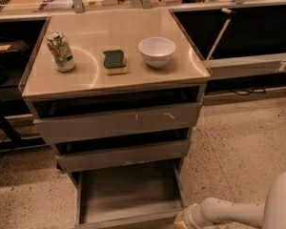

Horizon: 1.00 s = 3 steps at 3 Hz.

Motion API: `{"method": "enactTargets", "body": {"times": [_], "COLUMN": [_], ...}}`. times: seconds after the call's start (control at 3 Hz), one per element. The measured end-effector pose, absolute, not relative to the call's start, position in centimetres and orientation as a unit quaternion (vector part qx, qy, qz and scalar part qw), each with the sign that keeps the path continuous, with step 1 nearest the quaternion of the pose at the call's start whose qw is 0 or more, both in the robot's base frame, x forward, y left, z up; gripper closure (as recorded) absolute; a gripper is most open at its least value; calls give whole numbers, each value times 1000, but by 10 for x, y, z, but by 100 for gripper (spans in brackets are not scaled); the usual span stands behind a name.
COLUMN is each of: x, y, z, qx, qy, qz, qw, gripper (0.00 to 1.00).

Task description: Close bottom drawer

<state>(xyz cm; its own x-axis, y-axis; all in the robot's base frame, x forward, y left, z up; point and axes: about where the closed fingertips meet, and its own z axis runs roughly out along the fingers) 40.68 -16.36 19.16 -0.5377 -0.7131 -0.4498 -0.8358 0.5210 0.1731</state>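
My gripper needs to back off from the corner of the bottom drawer's front [180,213], where it sits now, and push on the front edge closer to its middle [150,219].
The bottom drawer [128,194] is pulled out: a shallow grey tray with low sides, lowest tier of the three-drawer cabinet. Its front edge runs along the bottom of the camera view. Above it sit the plain middle drawer front [124,155] and the taller top drawer front with white scuffs [119,121]. My gripper [182,219] is at the drawer's front right corner, at the end of my white arm [238,213], mostly cut off by the bottom edge of the view.
On the cabinet top [90,75] stand a drink can [60,51], a green-and-yellow sponge [115,61] and a white bowl [157,51]. A counter with dark openings runs behind. Speckled floor [243,142] lies to the right.
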Motion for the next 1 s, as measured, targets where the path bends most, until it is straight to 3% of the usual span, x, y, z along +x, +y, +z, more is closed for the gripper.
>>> {"method": "enactTargets", "body": {"times": [0.33, 0.67, 1.0], "x": [407, 407, 407], "y": [-164, -164, -164], "z": [192, 192, 192], "qx": [-452, -452, -452], "qy": [857, 857, 857], "qz": [187, 187, 187], "qw": [164, 164, 164], "gripper": [11, 0, 0]}}
